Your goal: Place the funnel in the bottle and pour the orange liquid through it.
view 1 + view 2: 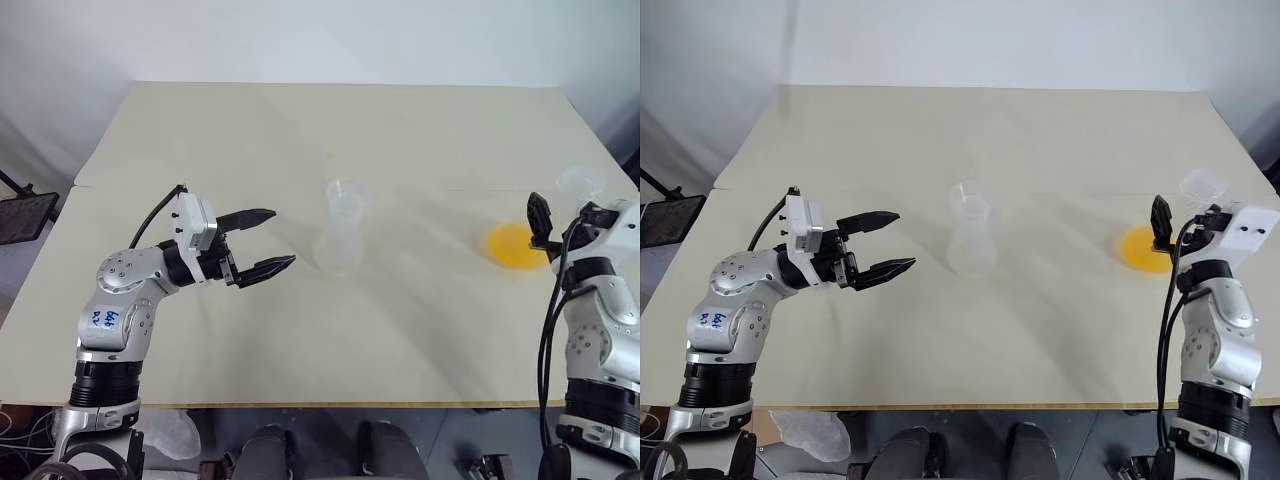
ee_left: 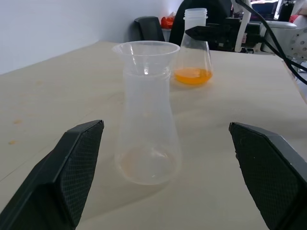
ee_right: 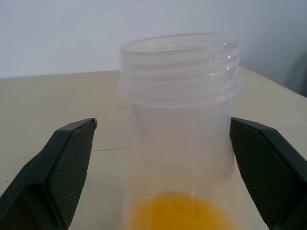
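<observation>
The flask's threaded opening [image 3: 180, 50] is open and uncapped, so I expect the orange liquid [image 1: 514, 247] to flow freely along one side of the flask's neck when I tilt the flask.
The clear bottle [image 1: 340, 243] stands upright mid-table with the small clear funnel [image 2: 146, 51] seated in its neck. My left gripper [image 1: 282, 237] is open, level with the bottle's body and a short way to its left, not touching it. The orange liquid [image 1: 515, 246] pools in the bottom of a broad-based clear flask [image 3: 180, 96] at the table's right. My right gripper [image 3: 163, 123] is open with its fingers either side of that flask's threaded neck; a gap shows beside one finger [image 1: 540, 218].
The beige table [image 1: 300, 130] has a seam running across its middle. Its right edge lies close behind the flask. A dark stand [image 1: 25, 215] sits off the table's left side.
</observation>
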